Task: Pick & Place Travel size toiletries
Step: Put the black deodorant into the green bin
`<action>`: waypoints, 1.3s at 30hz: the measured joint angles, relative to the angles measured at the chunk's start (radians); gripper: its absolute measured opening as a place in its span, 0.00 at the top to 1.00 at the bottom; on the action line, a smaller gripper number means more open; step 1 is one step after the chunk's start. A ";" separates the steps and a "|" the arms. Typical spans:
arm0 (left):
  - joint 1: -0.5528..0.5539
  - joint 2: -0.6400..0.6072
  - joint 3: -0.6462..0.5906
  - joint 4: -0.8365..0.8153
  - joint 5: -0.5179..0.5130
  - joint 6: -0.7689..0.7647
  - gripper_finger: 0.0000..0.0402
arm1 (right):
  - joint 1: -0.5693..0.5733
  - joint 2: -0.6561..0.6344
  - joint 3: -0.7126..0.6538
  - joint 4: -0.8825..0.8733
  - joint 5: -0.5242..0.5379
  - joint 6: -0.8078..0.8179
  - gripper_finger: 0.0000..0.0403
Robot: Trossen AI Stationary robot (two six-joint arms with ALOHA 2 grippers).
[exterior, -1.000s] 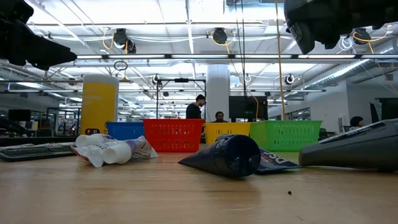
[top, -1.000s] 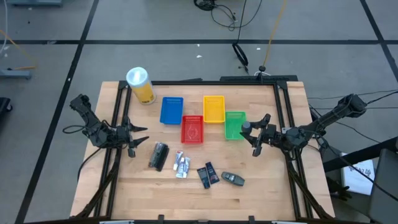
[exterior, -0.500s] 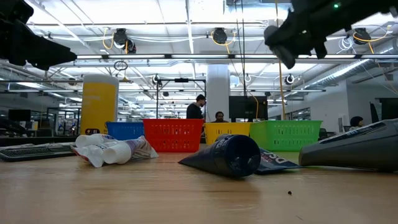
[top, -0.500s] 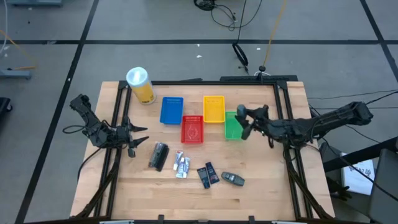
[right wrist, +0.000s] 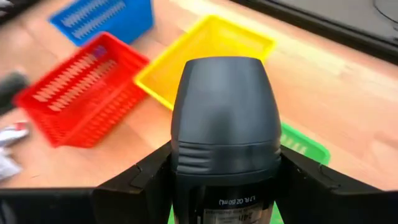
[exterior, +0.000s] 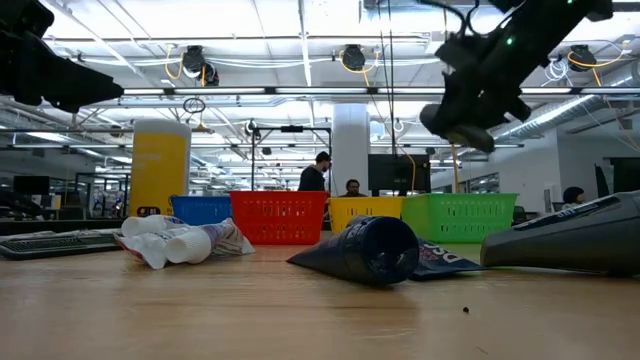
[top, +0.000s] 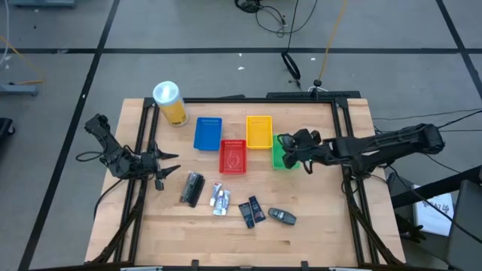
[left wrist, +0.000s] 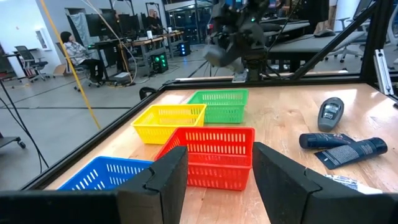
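The dark grey rounded piece's cap end (right wrist: 225, 99) is clear above the green basket (top: 278, 155), so my right gripper should keep going down and let go inside the basket's rim.
My right gripper (top: 295, 150) hangs over the green basket (top: 282, 153), shut on a dark grey rounded piece (right wrist: 225, 124); it also shows high up in the low view (exterior: 468, 105). On the table's near half lie another dark grey piece (top: 193, 188), silvery-white mini tubes (top: 220, 199), dark blue tubes (top: 252, 211) and a grey rounded piece (top: 282, 216). My left gripper (top: 162, 167) waits open at the table's left edge, apart from all of them. My right gripper pinches the dark grey rounded piece between its two fingers (right wrist: 134, 180), which sit on either side of its label end (right wrist: 224, 200). The rounded cap end (right wrist: 224, 81) sticks out forward past the fingers. The piece is lifted clear, above the green basket (right wrist: 305, 146).
Blue (top: 208, 133), red (top: 233, 156) and yellow (top: 259, 131) baskets stand in a cluster beside the green one. A tall yellow canister (top: 169, 102) stands at the far left corner. Bare wood (top: 324, 218) lies to the near right. People sit in the room behind.
My right arm has swung from the table's right side toward the left and come down somewhat, bringing its gripper over the green basket. The left arm and the things on the table have kept still.
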 joint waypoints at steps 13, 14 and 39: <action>0.000 0.000 0.000 0.000 0.000 0.000 0.55 | -0.036 0.030 0.000 -0.013 -0.050 0.047 0.48; 0.000 0.000 0.000 0.000 0.000 0.000 0.55 | -0.036 0.038 -0.002 0.002 -0.049 0.046 0.48; 0.000 0.000 0.000 0.001 0.016 0.000 0.55 | -0.041 0.175 -0.102 0.134 -0.076 0.067 0.48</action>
